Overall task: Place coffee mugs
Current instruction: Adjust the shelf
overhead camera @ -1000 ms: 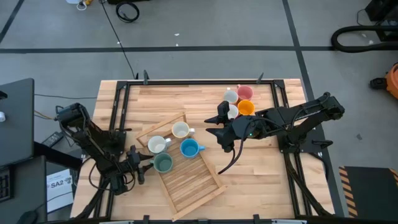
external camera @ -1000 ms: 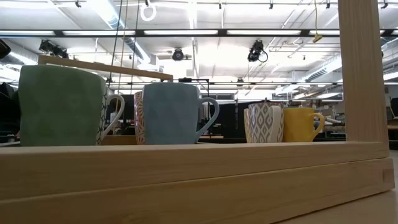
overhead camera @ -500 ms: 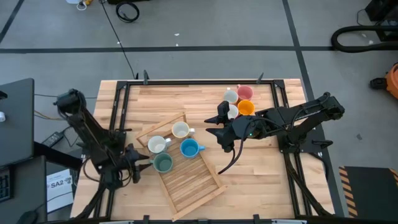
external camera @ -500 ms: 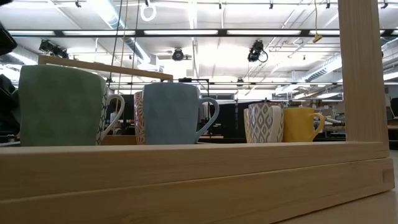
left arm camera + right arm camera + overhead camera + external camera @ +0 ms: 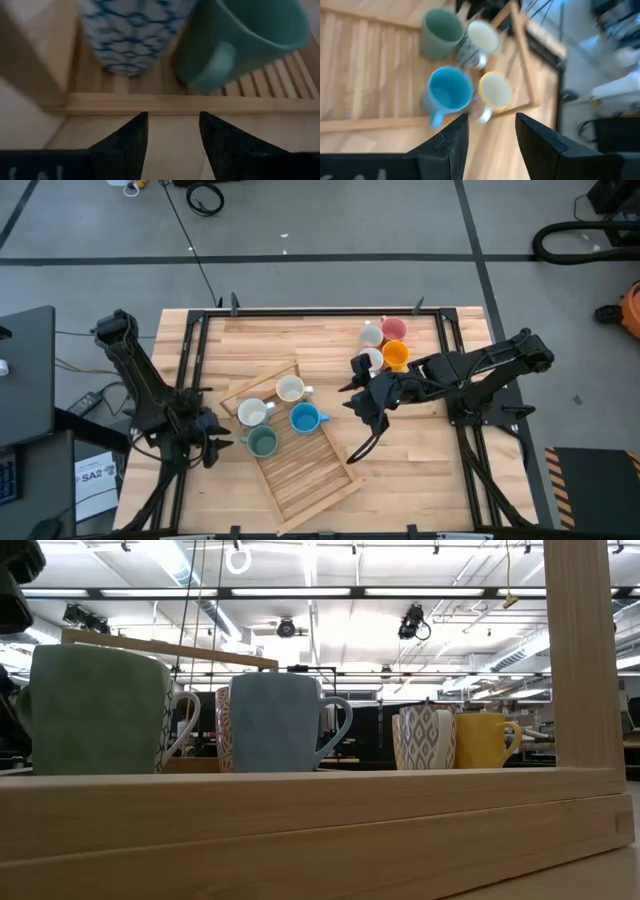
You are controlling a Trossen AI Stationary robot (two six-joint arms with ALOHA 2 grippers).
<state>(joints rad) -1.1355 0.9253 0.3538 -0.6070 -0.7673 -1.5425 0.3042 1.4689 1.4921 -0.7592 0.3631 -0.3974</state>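
My right gripper has more mugs to place, but the slatted wooden tray (image 5: 299, 471) lies at a slant. Next, my left gripper turns the tray straighter from its far end first.
A slatted wooden tray (image 5: 300, 475) lies at an angle on the table and carries a teal mug (image 5: 262, 442), a blue mug (image 5: 304, 418) and two white mugs (image 5: 252, 413) (image 5: 290, 389), all upright on their bases. Toward the far right, a white mug (image 5: 371, 334), a pink mug (image 5: 394, 329), an orange mug (image 5: 397, 353) and another white mug (image 5: 369, 361) stand on the table. My left gripper (image 5: 220, 443) is open and empty, left of the teal mug (image 5: 240, 40), outside the tray rail (image 5: 175, 102). My right gripper (image 5: 348, 393) is open and empty, between the tray and the table mugs, looking over the tray's mugs (image 5: 450, 92).
Black metal frame rails (image 5: 190, 350) run along the table's left and right sides. A dark cable (image 5: 362, 442) hangs from the right arm onto the table near the tray's right corner. Bare wood shows along the far edge (image 5: 290, 330) and in the near right (image 5: 420, 470).
My left gripper has drawn back from the teal mug toward the table's left edge, staying open; the mug has stayed in the tray. My right gripper has shifted slightly toward the near edge, uncovering more of the white mug beside the orange one.
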